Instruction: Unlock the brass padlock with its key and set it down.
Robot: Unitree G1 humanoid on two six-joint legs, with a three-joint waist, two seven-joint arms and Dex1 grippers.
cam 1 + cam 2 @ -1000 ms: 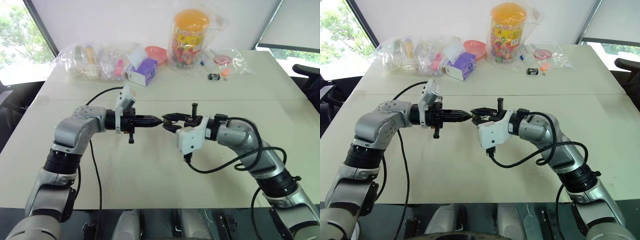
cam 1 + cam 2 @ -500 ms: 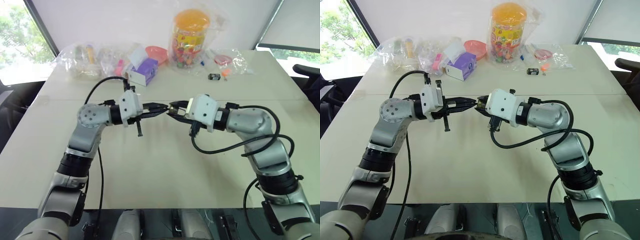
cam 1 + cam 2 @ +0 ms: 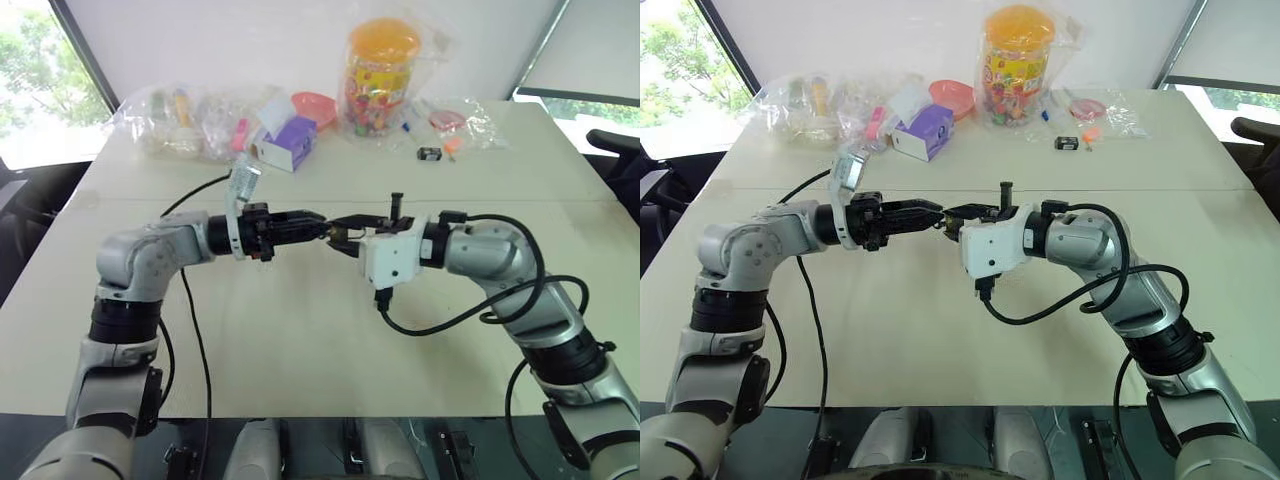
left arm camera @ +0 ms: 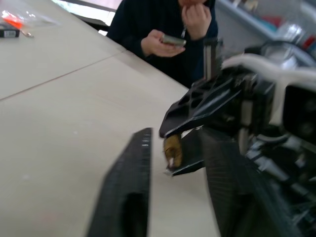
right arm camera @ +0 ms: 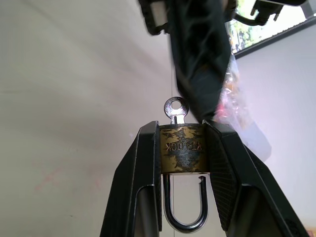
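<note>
The shackle [image 5: 185, 228] points back toward my right gripper's palm, so next my left gripper takes the padlock's body [image 5: 183, 148] before my right gripper lets go and backs away.
My right gripper [image 3: 346, 233] is shut on the brass padlock [image 5: 181, 154], pinching its body between both fingers [image 5: 136, 187] above the table. The silvery shackle [image 5: 185, 219] hangs with one end free of the body. A small silvery key [image 5: 175, 108] sticks out of the lock's far end. My left gripper [image 3: 320, 228] points at the right one from the left, tip to tip, and stands open. Its fingers [image 4: 128, 192] sit on either side of the lock's key end without gripping it. The padlock also shows in the left wrist view [image 4: 172, 150].
Bagged items [image 3: 200, 125], a purple box [image 3: 290, 140], a pink bowl [image 3: 312, 103], a jar with an orange lid [image 3: 380, 75] and a small black object [image 3: 428, 153] line the far side of the table [image 3: 300, 340]. A person in dark clothes holds a phone [image 4: 173, 39] beyond the table.
My left gripper, shut at the key before, has opened off it, and its wrist has rolled. The right gripper still holds the padlock.
</note>
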